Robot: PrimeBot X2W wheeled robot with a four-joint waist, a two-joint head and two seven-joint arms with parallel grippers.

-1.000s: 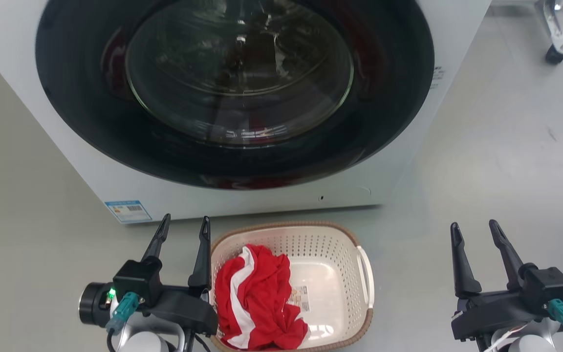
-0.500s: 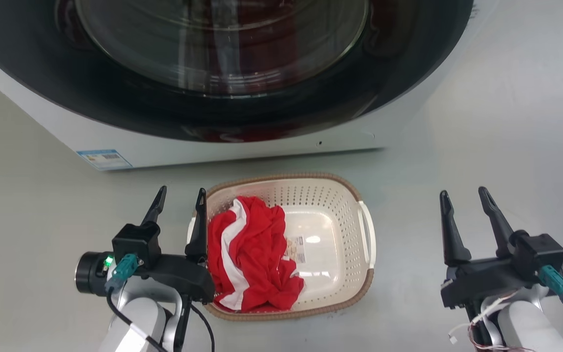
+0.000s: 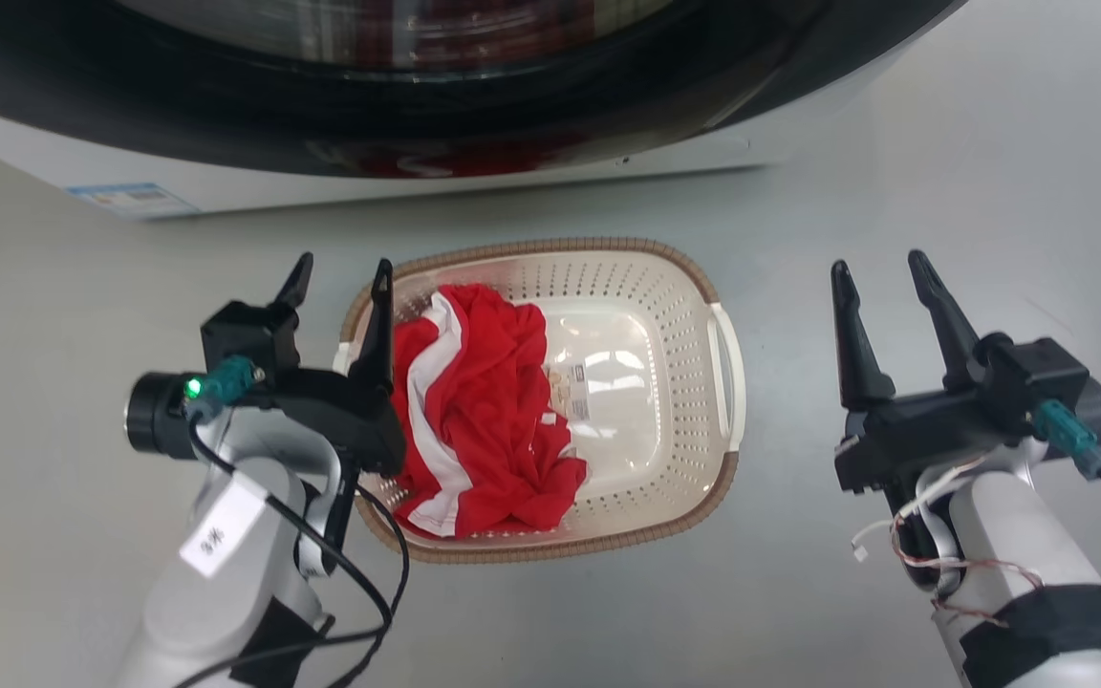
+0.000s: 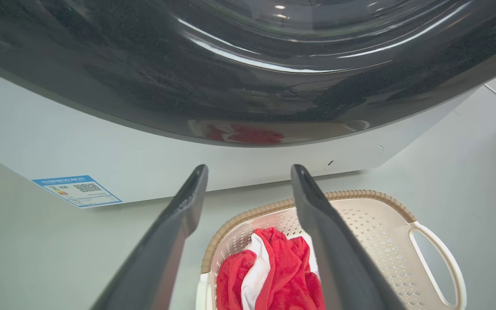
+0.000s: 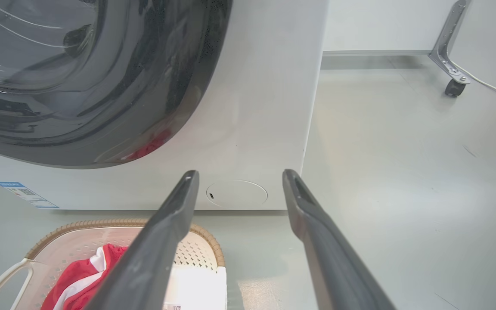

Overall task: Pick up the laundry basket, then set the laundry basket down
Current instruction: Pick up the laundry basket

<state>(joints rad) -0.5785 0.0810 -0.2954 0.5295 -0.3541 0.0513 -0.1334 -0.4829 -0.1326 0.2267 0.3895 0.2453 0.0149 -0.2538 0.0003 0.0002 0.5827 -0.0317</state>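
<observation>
I will lift the laundry basket, and the red and white cloth [image 3: 484, 413] should stay heaped there, being bunched below the laundry basket's rim [image 3: 552, 245] against one of its sides.
The laundry basket [image 3: 651, 287], cream-white and perforated with a brown woven-look rim, stands on the grey floor before the washing machine. A red and white cloth [image 3: 474, 401] lies heaped in its left half, and a small label shows on its bottom. My left gripper [image 3: 340, 272] is open above the basket's left edge, its right finger over the rim. Off to the basket's right, well apart from its white handle [image 3: 730, 368], my right gripper [image 3: 877, 272] is open over bare floor. The left wrist view has the basket [image 4: 385, 206] low right; the right wrist view has the basket [image 5: 80, 226] low left.
The white washing machine [image 3: 417, 182] with its dark round door [image 3: 417, 86] stands close behind the basket. A blue label [image 3: 135, 199] is stuck on its lower left front. In the right wrist view a metal leg with a caster [image 5: 452, 86] stands far right.
The head camera has tilted down, so the washing machine slid up the picture and the basket shows whole. Both grippers stay open. The left one holds over the basket's left rim.
</observation>
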